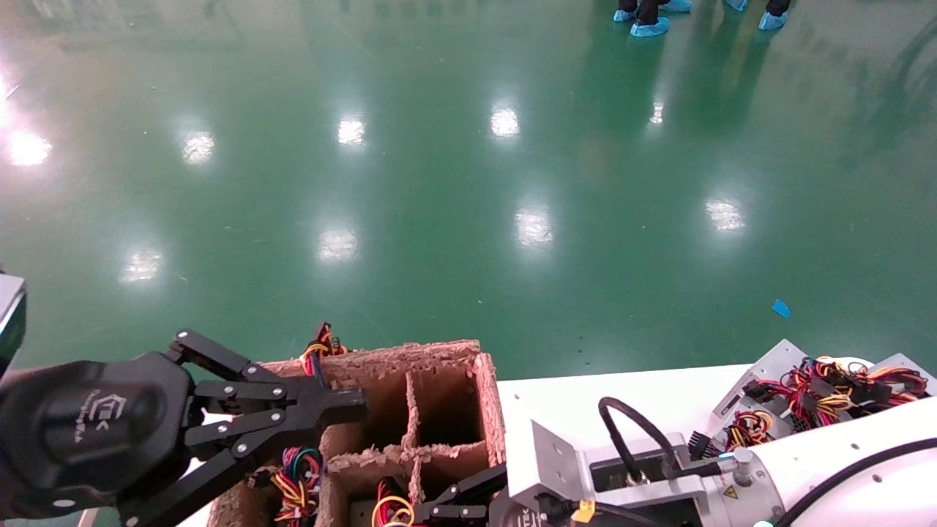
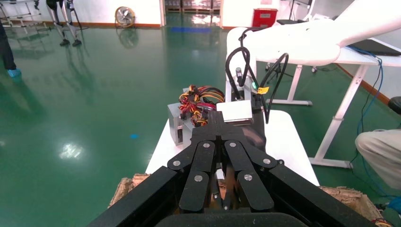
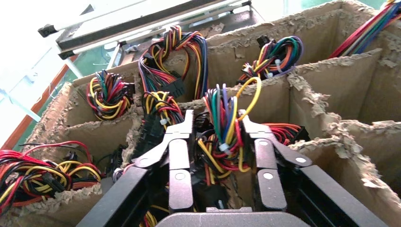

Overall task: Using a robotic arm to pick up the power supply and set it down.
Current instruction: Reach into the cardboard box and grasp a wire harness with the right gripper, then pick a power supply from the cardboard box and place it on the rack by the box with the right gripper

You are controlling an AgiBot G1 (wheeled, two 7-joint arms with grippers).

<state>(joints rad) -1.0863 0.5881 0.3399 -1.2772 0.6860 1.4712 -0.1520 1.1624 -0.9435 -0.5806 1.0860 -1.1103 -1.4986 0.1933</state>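
Observation:
The wires run down inside (image 3: 218, 165), so I expect the hidden power supply to slide up out of its cell and hang below when I lift the wire bundle (image 1: 392, 508).
A silver-grey power supply (image 1: 768, 369) with red, yellow and black wires lies on the white table (image 1: 556, 399) at the right, with another silver box (image 1: 902, 364) beside it. The left wrist view shows the same power supply (image 2: 177, 124) beyond my left gripper (image 2: 216, 117). My right gripper (image 3: 217, 125) reaches down into a divided cardboard box (image 3: 331, 94), open. Its fingers (image 3: 185, 127) stand on either side of a bundle of green, blue, yellow and red wires (image 3: 222, 118); the unit under the bundle is hidden. My left gripper (image 1: 351, 406) hovers over the box's left side, shut and empty.
The cardboard box (image 1: 439, 351) has ragged dividers, and wire bundles (image 3: 106, 92) fill several cells. The white right arm (image 1: 842, 468) lies across the table. A seated person (image 2: 378, 151) is beside the table. Feet in blue shoe covers (image 1: 648, 25) stand far off on the green floor.

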